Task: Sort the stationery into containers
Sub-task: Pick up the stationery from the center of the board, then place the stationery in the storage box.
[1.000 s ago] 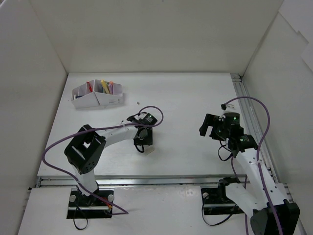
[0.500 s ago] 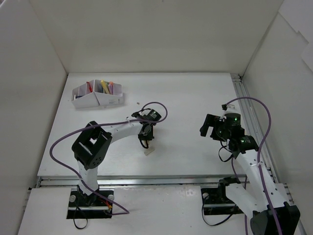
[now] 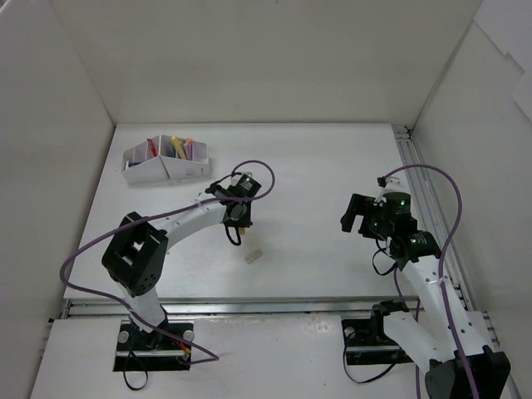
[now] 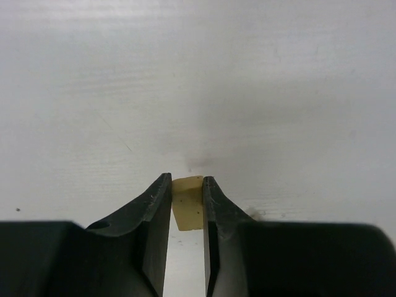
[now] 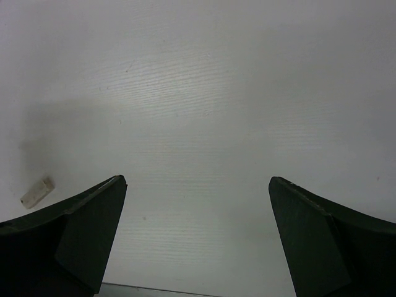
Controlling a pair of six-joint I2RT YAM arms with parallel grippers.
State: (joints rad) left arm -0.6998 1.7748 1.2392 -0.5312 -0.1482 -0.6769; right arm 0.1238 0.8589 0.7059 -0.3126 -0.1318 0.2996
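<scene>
My left gripper keeps going with the tan eraser block [image 4: 188, 204] pinched in its fingers and lets go of the block in the compartment [image 3: 200, 153] beside the orange marker, as that compartment is empty.
My left gripper [image 3: 234, 238] is shut on a small tan eraser block [image 4: 188, 202], pinched between its two black fingers [image 4: 157, 197] just above the white table. A second pale eraser block [image 3: 253, 257] lies on the table just right of and nearer than that gripper; it also shows in the right wrist view [image 5: 36, 192]. The white organizer box [image 3: 166, 169] stands at the far left with several coloured markers [image 3: 177, 146] in its compartments. My right gripper [image 3: 356, 214] is open and empty over bare table at the right, fingertips wide apart in its wrist view [image 5: 198, 182].
White walls enclose the table on the left, back and right. A metal rail [image 3: 420, 179] runs along the right edge and another along the near edge [image 3: 233, 305]. Purple cables loop over both arms.
My left gripper has moved back and to the left, away from the eraser block lying on the table. The right arm has not moved.
</scene>
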